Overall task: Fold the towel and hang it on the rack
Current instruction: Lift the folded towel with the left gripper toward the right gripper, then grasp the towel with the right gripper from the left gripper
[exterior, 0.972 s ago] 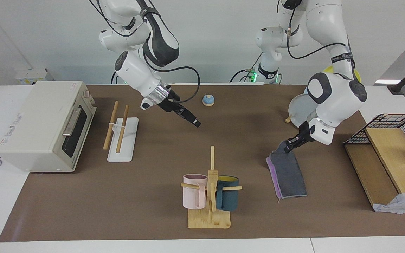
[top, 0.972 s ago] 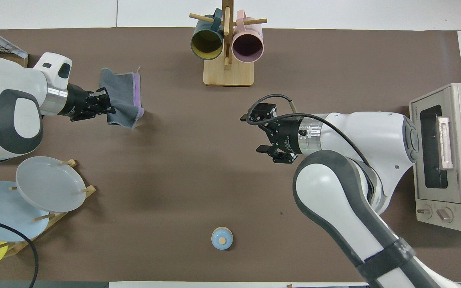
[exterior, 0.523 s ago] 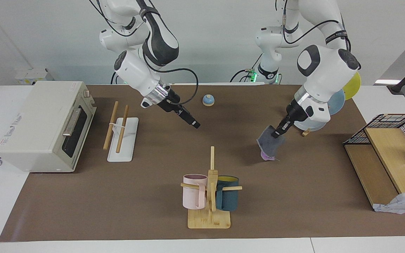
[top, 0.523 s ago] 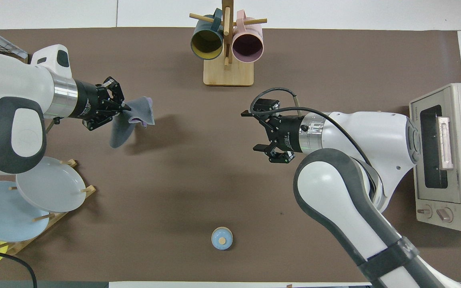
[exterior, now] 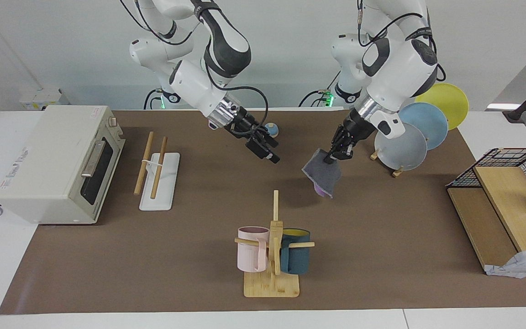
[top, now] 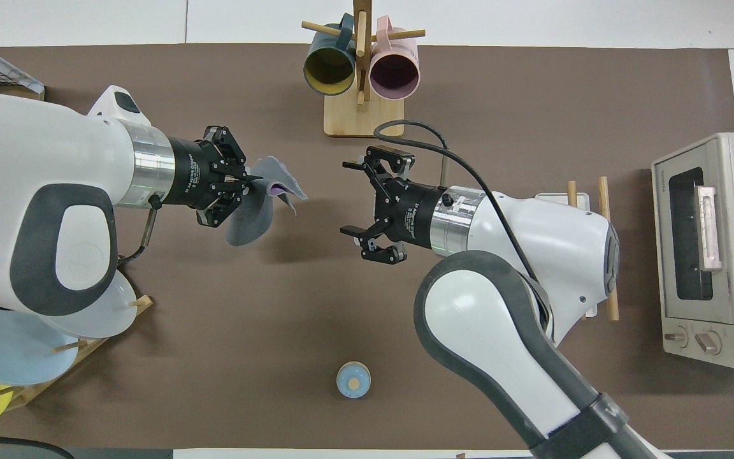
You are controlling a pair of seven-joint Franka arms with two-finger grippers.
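My right gripper should take the towel's upper edge [exterior: 318, 155] and carry it to the rack [exterior: 160, 178] by the toaster oven, because my left gripper holds the towel far from that rack.
The towel [exterior: 322, 176], folded with dark grey outside and a purple edge, hangs in the air from my left gripper [exterior: 334, 154], which is shut on its upper corner over the middle of the table. In the overhead view the towel [top: 257, 215] droops from the left gripper [top: 249, 188]. My right gripper [exterior: 268, 154] is open and empty, also in the air, facing the towel with a gap between them; it also shows in the overhead view [top: 346, 197]. The rack [exterior: 155, 171] stands by the toaster oven, its two wooden rods bare; the overhead view shows the rack [top: 604, 210] partly hidden by my right arm.
A toaster oven [exterior: 57, 162] sits at the right arm's end. A mug tree [exterior: 272, 246] with pink and teal mugs stands farther from the robots, mid-table. A plate stand [exterior: 409, 137], a wire basket on a wooden shelf [exterior: 505, 192] and a white patterned cloth [exterior: 518, 265] are at the left arm's end. A small blue knob [top: 353, 380] lies near the robots.
My left gripper has lifted the towel off the table and carried it toward the middle. My right gripper has moved toward the towel, still open.
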